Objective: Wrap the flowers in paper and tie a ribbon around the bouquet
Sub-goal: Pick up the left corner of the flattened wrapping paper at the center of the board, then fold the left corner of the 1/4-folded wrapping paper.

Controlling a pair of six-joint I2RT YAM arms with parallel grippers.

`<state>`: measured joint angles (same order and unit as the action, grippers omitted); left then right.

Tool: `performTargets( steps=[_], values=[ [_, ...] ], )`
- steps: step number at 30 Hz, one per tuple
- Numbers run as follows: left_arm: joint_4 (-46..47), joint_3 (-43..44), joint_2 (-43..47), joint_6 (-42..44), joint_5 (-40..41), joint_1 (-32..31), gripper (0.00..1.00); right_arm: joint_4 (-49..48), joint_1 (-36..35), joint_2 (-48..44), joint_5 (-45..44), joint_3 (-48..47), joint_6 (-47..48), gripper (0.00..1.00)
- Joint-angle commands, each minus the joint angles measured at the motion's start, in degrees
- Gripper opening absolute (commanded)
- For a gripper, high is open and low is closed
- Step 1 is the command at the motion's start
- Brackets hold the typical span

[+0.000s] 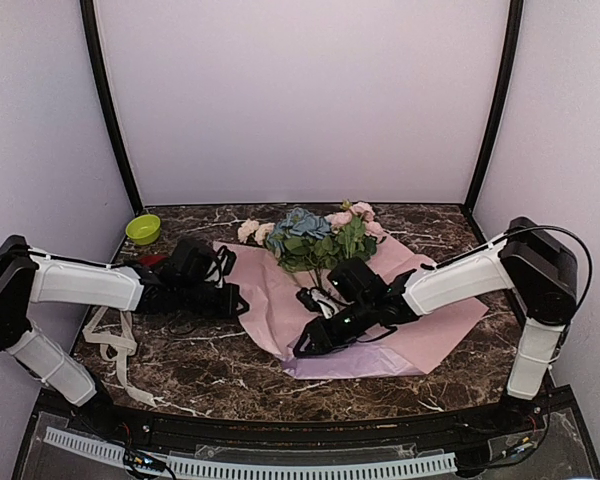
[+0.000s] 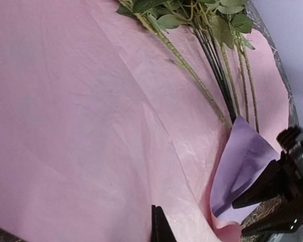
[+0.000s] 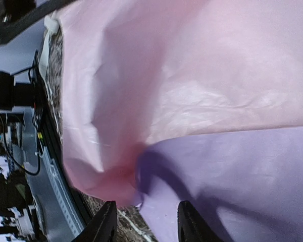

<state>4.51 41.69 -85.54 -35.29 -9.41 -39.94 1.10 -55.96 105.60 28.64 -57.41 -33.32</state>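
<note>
The lilac fold is coming up at the paper's near corner (image 3: 154, 164). My right gripper should hold it down by the stem ends (image 2: 233, 121) before my left gripper folds the pink edge over.
The paper (image 1: 425, 330) lies pink face up on the marble table, with the flowers (image 1: 315, 238) across its far part. Their green stems (image 2: 212, 75) run down to a folded-over lilac corner (image 2: 242, 161). My left gripper (image 1: 238, 300) is at the paper's left edge; its fingertips (image 2: 161, 227) are pressed together into one dark wedge, shut on the pink sheet (image 2: 91, 101). My right gripper (image 1: 308, 345) is at the near corner, open, its two fingers apart just short of the lifted pink and lilac fold (image 3: 141, 176). The cream ribbon (image 1: 110, 340) lies loose at the left.
A green bowl (image 1: 143, 228) stands at the back left, with a small red cup (image 1: 152, 260) beside the left arm. White walls enclose the table on three sides. The table's front edge (image 3: 65, 201) runs close to the right gripper.
</note>
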Motion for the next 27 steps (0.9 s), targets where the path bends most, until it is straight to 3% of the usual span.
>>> performTargets(
  steps=[1, 6, 12, 16, 24, 27],
  values=[
    [-9.1, 2.1, 3.1, 4.2, 4.4, -0.1, 0.0, -10.5, 4.4, 0.5, 7.9, 2.7, -2.4, 0.4],
    [-12.9, 2.9, 4.1, 5.4, 6.3, 0.0, 0.0, -13.7, 5.5, 3.8, 9.7, 1.0, -3.7, 0.38],
    [-17.4, 5.4, 5.3, 7.8, 6.7, 0.0, 0.0, -10.6, 5.5, 7.9, 3.8, -0.3, -5.3, 0.11],
    [-19.3, 7.0, 5.6, 8.7, 4.1, -0.1, 0.0, -9.0, 5.4, 10.0, -0.3, -0.4, -6.8, 0.03],
    [-17.8, 14.4, 2.3, 8.5, -5.3, -0.1, 0.0, -6.4, 4.1, 12.3, -1.2, -2.1, -7.0, 0.0],
    [-22.0, 18.0, -1.0, 9.2, -5.3, -0.1, 0.0, -5.4, 3.7, 11.1, 0.0, -3.3, -6.1, 0.0]
  ],
)
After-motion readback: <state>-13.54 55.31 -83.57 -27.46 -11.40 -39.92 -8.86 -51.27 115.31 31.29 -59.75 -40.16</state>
